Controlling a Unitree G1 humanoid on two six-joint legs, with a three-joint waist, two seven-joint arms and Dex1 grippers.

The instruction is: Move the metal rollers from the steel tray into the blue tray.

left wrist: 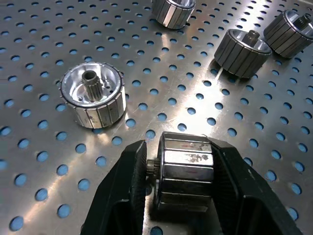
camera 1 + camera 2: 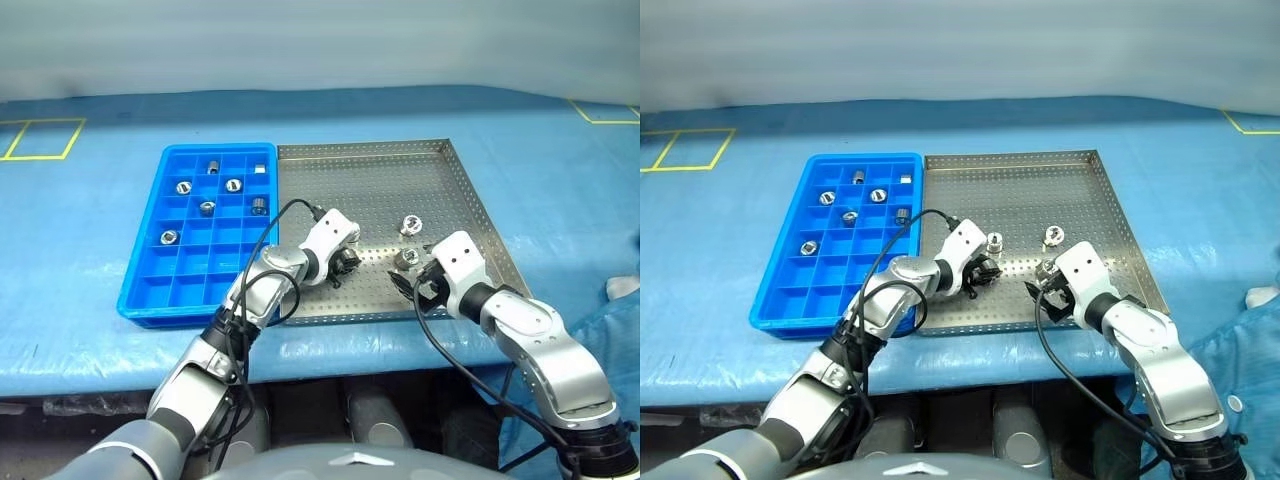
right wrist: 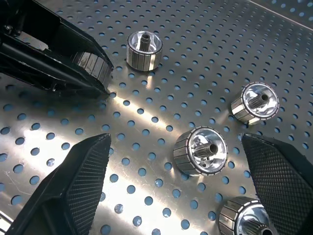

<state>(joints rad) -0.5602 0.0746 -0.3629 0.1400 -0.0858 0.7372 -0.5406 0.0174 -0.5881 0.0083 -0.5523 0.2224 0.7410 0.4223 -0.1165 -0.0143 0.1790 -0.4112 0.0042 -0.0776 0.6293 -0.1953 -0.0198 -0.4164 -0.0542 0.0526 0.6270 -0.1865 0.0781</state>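
Observation:
The metal roller, pinched across its stem and base (image 1: 153, 168) by my left gripper, should go down beside the standing roller (image 1: 93, 95) for my right gripper to take.
The steel tray (image 2: 370, 180) lies right of the blue tray (image 2: 150, 270), their edges touching. My left gripper (image 1: 182, 147) rests on the steel tray's perforated floor, shut on a metal roller (image 1: 186, 171) lying on its side. Another roller (image 1: 93, 98) stands close by, and more rollers (image 1: 242, 46) stand farther off. My right gripper (image 3: 181, 156) hovers open over the tray's front right part, with a roller (image 3: 200, 149) on the floor between its fingers (image 3: 88, 166), untouched. Several rollers (image 2: 233, 184) sit in the blue tray's far compartments.
Both trays rest on a blue cloth-covered table (image 2: 80, 220) with yellow tape marks (image 2: 40, 140) at the far corners. The table's front edge runs just below the trays. A white object (image 2: 620, 287) lies at the right edge.

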